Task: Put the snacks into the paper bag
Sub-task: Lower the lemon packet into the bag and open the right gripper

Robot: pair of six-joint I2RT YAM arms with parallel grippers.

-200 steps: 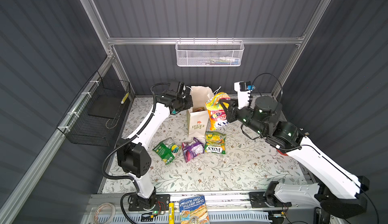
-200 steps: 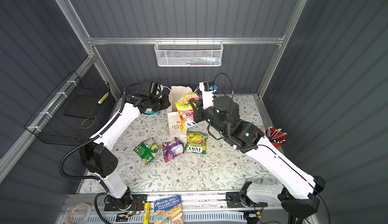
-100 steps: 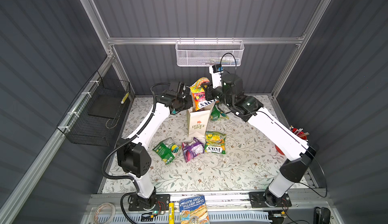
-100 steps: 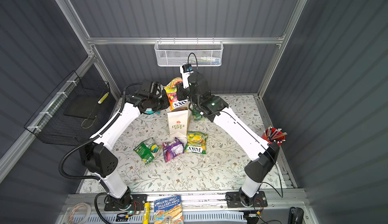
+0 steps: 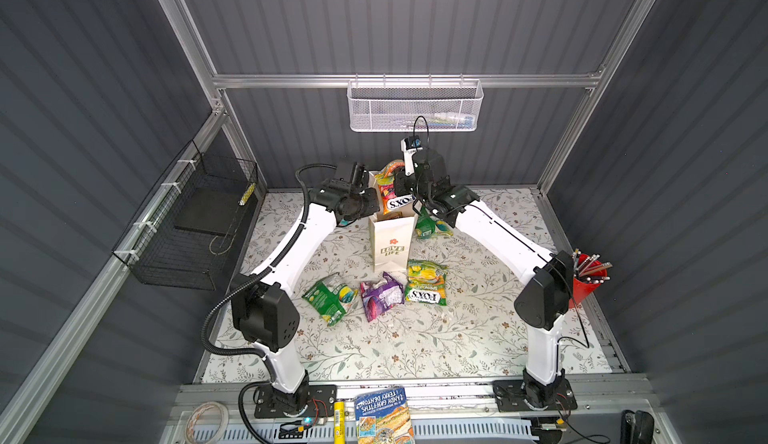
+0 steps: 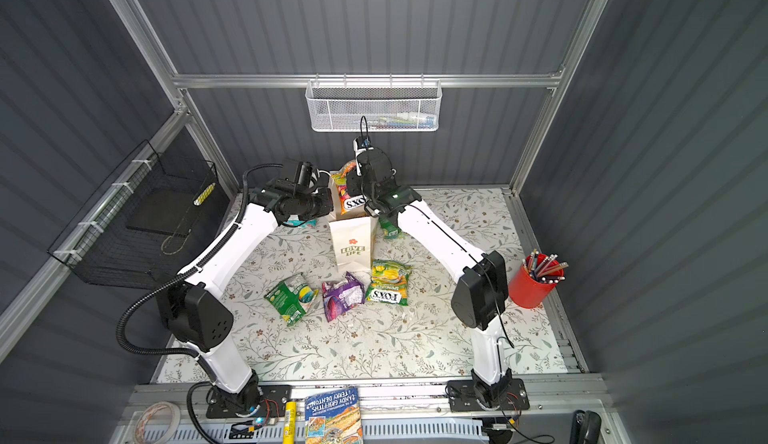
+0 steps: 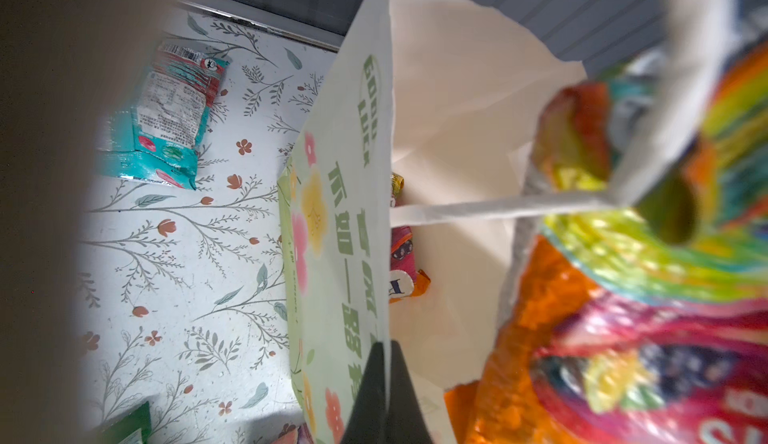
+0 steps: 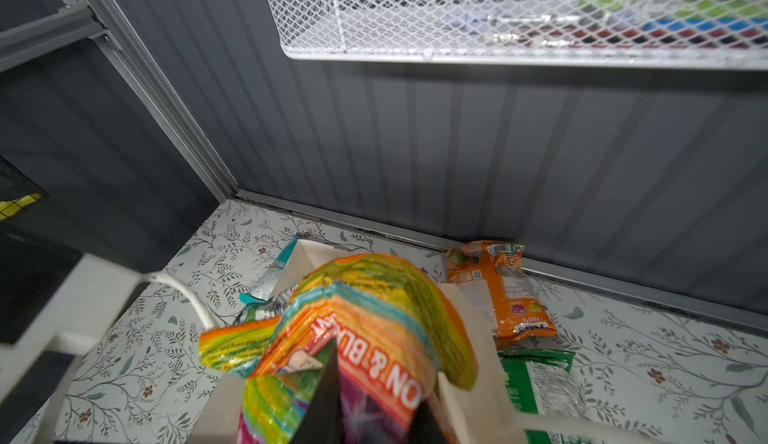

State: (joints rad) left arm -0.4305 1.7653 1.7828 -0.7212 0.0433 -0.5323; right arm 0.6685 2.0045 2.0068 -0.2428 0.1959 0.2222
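I should keep lowering my right gripper, as the orange FOX'S snack's lower end (image 5: 398, 202) hangs within the paper bag's opening (image 5: 390, 215), until the snack's top sinks inside, and then let go.
The white paper bag (image 5: 390, 246) (image 6: 352, 248) stands upright at the back of the table. My left gripper (image 7: 384, 396) (image 5: 371, 202) is shut on the rim of its side panel. Over the bag's mouth, my right gripper (image 8: 374, 413) (image 5: 401, 190) is shut on an orange FOX'S snack (image 8: 374, 309) (image 5: 392, 194) (image 7: 623, 338), whose lower end hangs into the opening. Another snack (image 7: 401, 250) lies inside the bag. In front of the bag lie a green snack (image 5: 330, 296), a purple one (image 5: 380, 296) and a green FOX'S one (image 5: 426, 281).
More packets lie around the bag: a teal one (image 7: 166, 117) on its left, and an orange-white one (image 8: 503, 292) and a green one (image 8: 540, 383) behind it on the right. A red cup of pens (image 5: 586, 275) stands at the right edge. A black wire basket (image 5: 195, 221) hangs on the left wall, a white mesh basket (image 5: 415, 105) on the back wall, and a book (image 5: 384, 415) lies at the front.
My right arm has swung the orange FOX'S snack from the bag's right side up over its mouth and lowered it part-way in. The left gripper has kept its hold.
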